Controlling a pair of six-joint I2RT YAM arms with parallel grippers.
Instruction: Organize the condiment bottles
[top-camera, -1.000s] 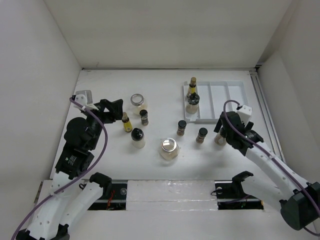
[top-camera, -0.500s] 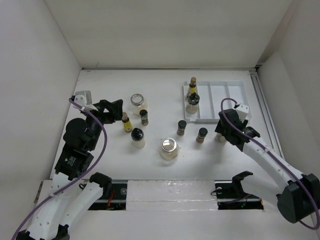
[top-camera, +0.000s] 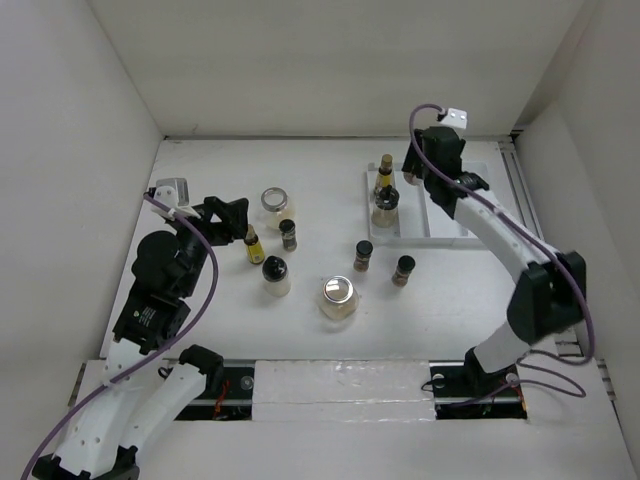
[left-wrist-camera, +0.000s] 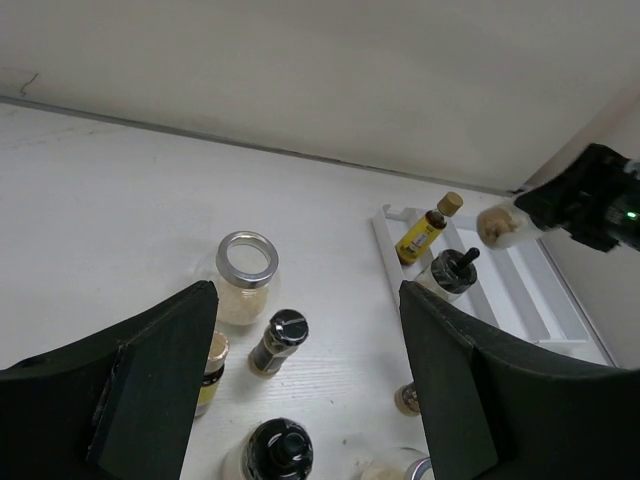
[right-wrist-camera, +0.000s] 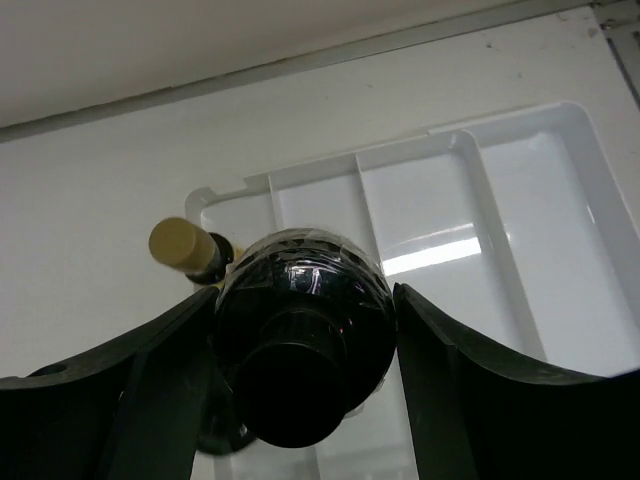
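Note:
The tray's back end (right-wrist-camera: 318, 198) beside the slim yellow-oil bottle (top-camera: 384, 176) is empty. My right gripper should go on lowering the pale bottle by its cap until the pale bottle's base touches down there.
My right gripper (top-camera: 425, 165) (right-wrist-camera: 305, 300) is shut on a pale bottle with a black cap (right-wrist-camera: 300, 340) and holds it above the white divided tray (top-camera: 412, 225) (right-wrist-camera: 530, 230). The bottle also shows in the left wrist view (left-wrist-camera: 497, 225). In the tray's left compartment are a slim yellow-oil bottle (top-camera: 385, 165) and a black-capped pale bottle (top-camera: 384, 205). My left gripper (top-camera: 235, 215) (left-wrist-camera: 307, 290) is open and empty, above a group of bottles: a silver-lidded jar (top-camera: 275, 200), a brown spice jar (top-camera: 288, 233), a yellow-oil bottle (top-camera: 251, 243) and a black-capped bottle (top-camera: 275, 275).
Another silver-lidded jar (top-camera: 338, 295) and two brown spice jars (top-camera: 363, 254) (top-camera: 403, 269) stand mid-table. White walls close in the back and both sides. The tray's middle and right compartments hold nothing.
My right gripper has lifted the pale bottle from the table's right side and carried it away from me to above the tray. The left arm has not moved.

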